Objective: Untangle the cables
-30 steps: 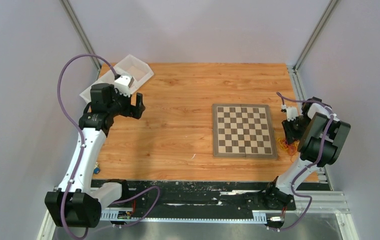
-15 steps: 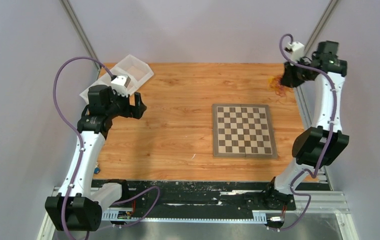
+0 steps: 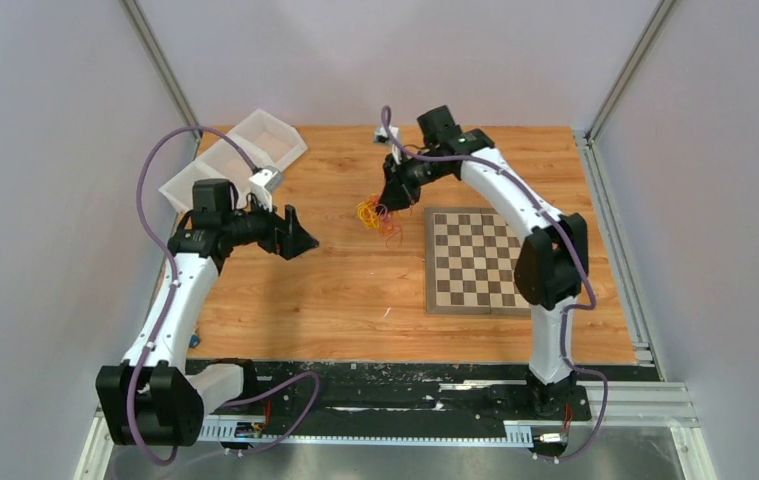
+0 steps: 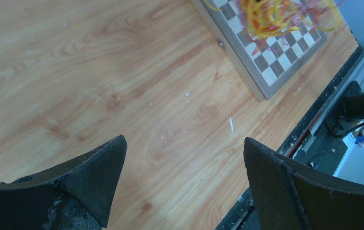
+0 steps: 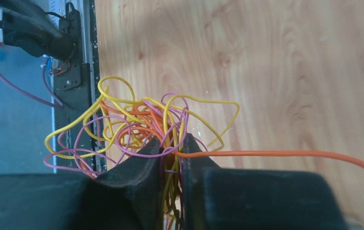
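Observation:
Purple cable loops (image 4: 316, 17) go in between the bunched yellow strands of cable (image 4: 265, 21). The purple piece of cable will come out long but stay caught in the yellow pieces when I pull.
The cables (image 3: 375, 215) are a small tangle of thin yellow, orange and purple strands hanging in the air left of the chessboard. My right gripper (image 3: 393, 196) is shut on them from above. In the right wrist view the tangle (image 5: 136, 124) spills out past the pinched fingertips, and one orange strand (image 5: 290, 154) runs off to the right. In the left wrist view the blurred tangle (image 4: 271, 14) shows at the top, in front of the chessboard. My left gripper (image 3: 298, 236) is open and empty, at the left of the table, pointing toward the cables; its fingers (image 4: 98, 167) stand wide apart.
A chessboard (image 3: 485, 260) lies flat at the right of the wooden table (image 3: 335, 290). Clear plastic bins (image 3: 255, 145) stand at the back left corner. The black rail (image 3: 405, 385) runs along the near edge.
My right arm has swung from the far right edge over to the table's back middle, carrying the cables with it. My left gripper has moved a little right and forward.

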Robot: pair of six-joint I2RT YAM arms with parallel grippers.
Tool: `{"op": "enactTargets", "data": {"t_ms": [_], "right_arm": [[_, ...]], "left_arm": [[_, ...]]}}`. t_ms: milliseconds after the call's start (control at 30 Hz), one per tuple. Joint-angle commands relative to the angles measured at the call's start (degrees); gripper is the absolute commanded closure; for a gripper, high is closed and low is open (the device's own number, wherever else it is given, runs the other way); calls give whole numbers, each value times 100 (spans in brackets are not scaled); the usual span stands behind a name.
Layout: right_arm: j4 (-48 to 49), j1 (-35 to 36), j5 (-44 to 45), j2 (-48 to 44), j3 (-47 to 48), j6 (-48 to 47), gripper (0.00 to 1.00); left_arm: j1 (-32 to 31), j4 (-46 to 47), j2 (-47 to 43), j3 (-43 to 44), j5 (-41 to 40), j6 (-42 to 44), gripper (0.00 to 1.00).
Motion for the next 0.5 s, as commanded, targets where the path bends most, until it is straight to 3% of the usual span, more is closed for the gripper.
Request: {"op": "enactTargets", "data": {"t_ms": [0, 67, 200, 467], "right_arm": [[583, 58, -389, 915, -174, 395, 71], [570, 68, -245, 1294, -137, 497, 48], [557, 19, 161, 1418, -370, 420, 30], [1061, 47, 343, 1408, -761, 800, 29]], "left_arm": [[25, 514, 209, -704, 530, -736, 1], [25, 1020, 366, -1124, 704, -1333, 4], [-42, 1827, 906, -1589, 655, -2128, 6], [-427, 2558, 2517, -918, 353, -2673, 11]]}}
